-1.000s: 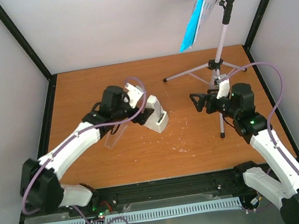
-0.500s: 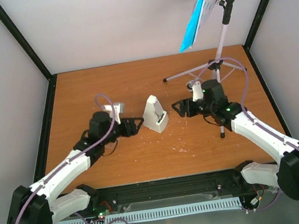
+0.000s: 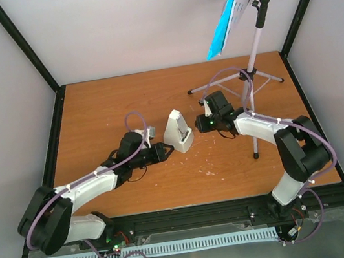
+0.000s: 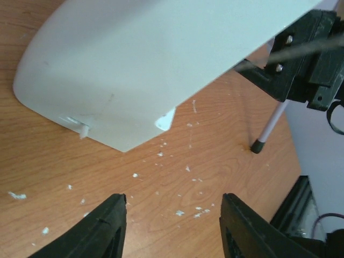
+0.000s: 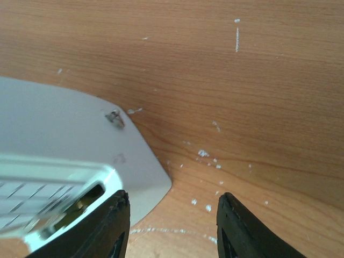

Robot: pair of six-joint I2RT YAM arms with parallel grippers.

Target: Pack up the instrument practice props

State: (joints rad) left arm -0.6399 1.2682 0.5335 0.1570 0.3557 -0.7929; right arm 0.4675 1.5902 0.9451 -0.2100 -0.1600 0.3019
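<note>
Next, I bring my right gripper to the metronome's base point(image 3: 190, 142) and turn the metronome's front toward my left gripper, because the metronome's open front point(image 3: 183, 130) slants toward my right gripper.
The small white pyramid-shaped metronome point(image 3: 177, 131) stands upright mid-table. My left gripper point(image 3: 166, 151) lies low just to its left, open; in the left wrist view the metronome's white body point(image 4: 161, 64) fills the top, and only bare wood shows between the fingertips point(image 4: 115, 217) of the gripper point(image 4: 173, 208). My right gripper point(image 3: 199, 125) sits low at its right, open. In the right wrist view the metronome point(image 5: 64, 145) lies beside the left fingertip of the gripper point(image 5: 171, 208). The white music stand point(image 3: 253, 57) stands back right, carrying blue sheet-music pages point(image 3: 224, 26).
The stand's tripod legs point(image 3: 217, 84) spread over the back right of the wooden table point(image 3: 91, 115), one foot point(image 4: 258, 145) near my right arm. Black frame posts and pale walls close in the table on three sides. White flecks dot the wood.
Both arms have dropped low and reached inward, bringing the grippers up to the metronome from its left and right. The stand and pages have not moved.
</note>
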